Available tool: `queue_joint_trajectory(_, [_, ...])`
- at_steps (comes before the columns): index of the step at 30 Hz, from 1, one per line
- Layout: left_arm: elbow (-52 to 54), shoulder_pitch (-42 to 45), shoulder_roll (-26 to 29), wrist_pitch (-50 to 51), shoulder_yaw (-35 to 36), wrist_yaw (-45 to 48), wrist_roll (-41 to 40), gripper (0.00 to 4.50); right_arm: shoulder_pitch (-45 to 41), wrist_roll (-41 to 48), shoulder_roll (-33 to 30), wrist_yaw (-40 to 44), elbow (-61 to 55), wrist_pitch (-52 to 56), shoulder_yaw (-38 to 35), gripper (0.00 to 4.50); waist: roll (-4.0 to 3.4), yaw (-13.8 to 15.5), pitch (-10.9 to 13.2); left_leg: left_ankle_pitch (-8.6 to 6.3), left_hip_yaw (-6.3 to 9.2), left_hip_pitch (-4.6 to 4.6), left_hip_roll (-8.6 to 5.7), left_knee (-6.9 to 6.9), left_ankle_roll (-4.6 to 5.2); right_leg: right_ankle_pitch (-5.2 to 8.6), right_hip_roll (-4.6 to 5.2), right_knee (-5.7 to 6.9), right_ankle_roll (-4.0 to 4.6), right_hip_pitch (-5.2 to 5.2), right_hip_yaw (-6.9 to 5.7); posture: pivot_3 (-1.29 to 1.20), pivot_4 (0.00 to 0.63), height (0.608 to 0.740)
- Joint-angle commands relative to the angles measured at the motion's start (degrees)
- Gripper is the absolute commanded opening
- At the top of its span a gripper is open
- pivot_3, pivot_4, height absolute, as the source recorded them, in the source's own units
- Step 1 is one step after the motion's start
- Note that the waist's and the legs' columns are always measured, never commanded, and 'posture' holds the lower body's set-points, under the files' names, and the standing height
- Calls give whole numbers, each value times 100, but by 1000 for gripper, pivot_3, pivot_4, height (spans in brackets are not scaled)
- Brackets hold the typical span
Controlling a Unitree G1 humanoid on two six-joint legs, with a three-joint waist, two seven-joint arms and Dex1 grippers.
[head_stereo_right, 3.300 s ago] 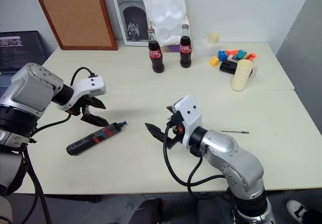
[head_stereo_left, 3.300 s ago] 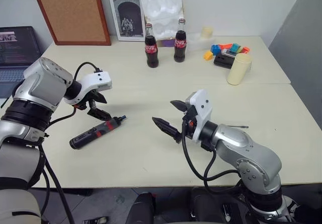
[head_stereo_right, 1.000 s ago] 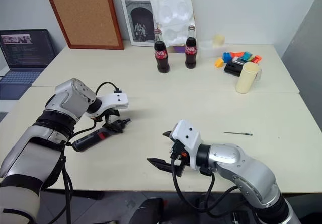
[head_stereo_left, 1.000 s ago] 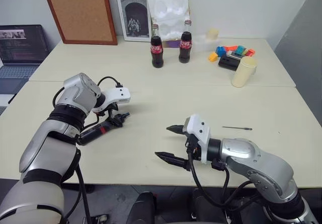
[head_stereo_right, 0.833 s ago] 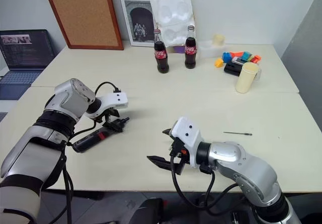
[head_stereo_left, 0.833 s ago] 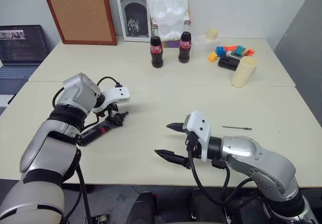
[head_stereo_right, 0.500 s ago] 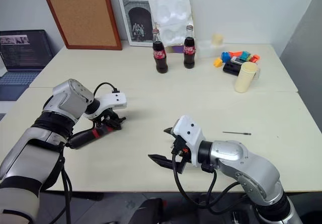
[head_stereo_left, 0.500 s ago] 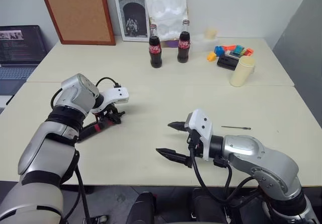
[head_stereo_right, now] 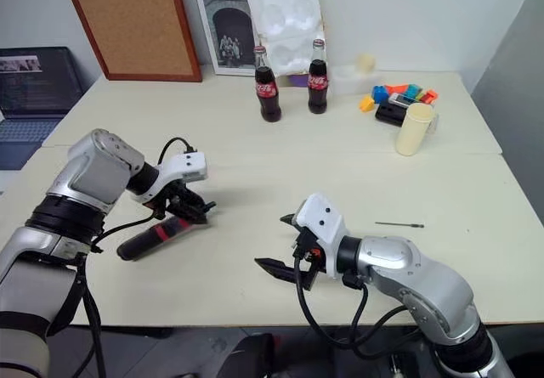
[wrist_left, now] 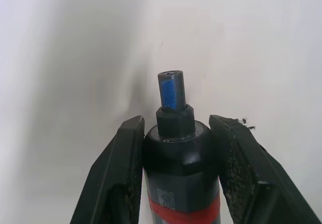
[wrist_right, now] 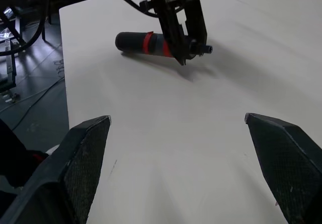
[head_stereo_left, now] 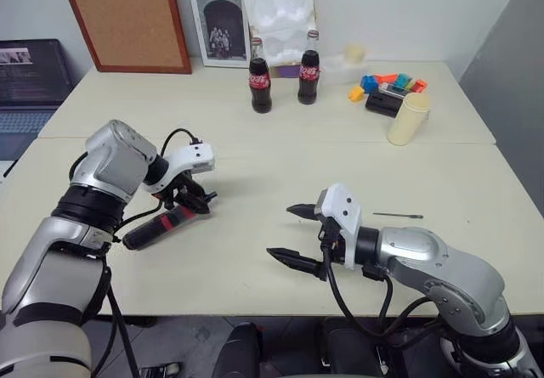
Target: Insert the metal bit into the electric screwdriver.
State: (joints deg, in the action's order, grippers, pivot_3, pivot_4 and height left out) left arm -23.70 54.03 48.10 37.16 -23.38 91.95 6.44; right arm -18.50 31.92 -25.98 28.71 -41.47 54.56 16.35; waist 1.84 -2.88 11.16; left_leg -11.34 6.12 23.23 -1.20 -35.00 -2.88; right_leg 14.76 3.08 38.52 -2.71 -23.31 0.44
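The screwdriver is lying flat with its nose (head_stereo_left: 212, 196) low, so my left gripper should set it upright, nose up, in the middle of the table (head_stereo_left: 279, 193) before my right gripper brings the metal bit.
The electric screwdriver (head_stereo_left: 161, 228), black with a red band, is at the table's left, its blue-tipped nose pointing right. My left gripper (head_stereo_left: 191, 201) is shut on its front end; in the left wrist view both fingers (wrist_left: 121, 183) press the black collar of the screwdriver (wrist_left: 178, 153). The metal bit (head_stereo_left: 397, 216), a thin dark rod, lies flat on the table at the right, beyond my right arm. My right gripper (head_stereo_left: 289, 235) hovers at mid-table near the front edge, open and empty, facing the screwdriver (wrist_right: 138, 43).
Two cola bottles (head_stereo_left: 259, 81) stand at the back centre. A cream cup (head_stereo_left: 405, 119) and coloured blocks (head_stereo_left: 382, 85) sit at the back right. A laptop (head_stereo_left: 25, 72) is at the far left. A cork board and a poster lean against the wall.
My left gripper, open around the screwdriver's front a second ago, has come down and shut on it. The right arm has moved a little to the back and right.
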Motion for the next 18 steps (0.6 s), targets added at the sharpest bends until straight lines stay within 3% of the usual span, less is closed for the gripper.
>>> queue_joint_trajectory(1, [506,433,-49,435,492,12,-601,1689,120,-213,-131,287,277,-553,50,4500,1,4,1,0,1,2,0,0,0,0,0,-1,0,0,-2,0,150,740])
queue_joint_trajectory(6, [981,743,-595,850,1243,-567,-1318,1689,314,-400,-299,542,571,-984,14,4500,7,55,4,0,3,7,-1,-6,0,0,0,-1,-1,0,-6,0,150,740])
queue_joint_trajectory(10, [1407,977,-1398,1500,2184,-1701,-1974,1689,507,-502,-452,623,574,-1141,-51,4500,8,61,6,0,3,10,-1,-6,0,0,0,-6,-1,0,-6,0,150,740])
queue_joint_trajectory(15, [2240,450,-2185,1299,2883,-2923,-2404,1689,677,-538,-637,624,490,-1180,-223,4500,9,28,6,0,0,7,0,-7,-1,0,1,-3,-4,0,0,0,150,740])
queue_joint_trajectory(18, [2641,-187,-2591,892,2933,-3527,-2431,1689,674,-514,-756,590,412,-1050,-402,4500,8,23,6,1,-3,-6,0,-7,-2,-1,1,6,-4,1,5,0,150,740])
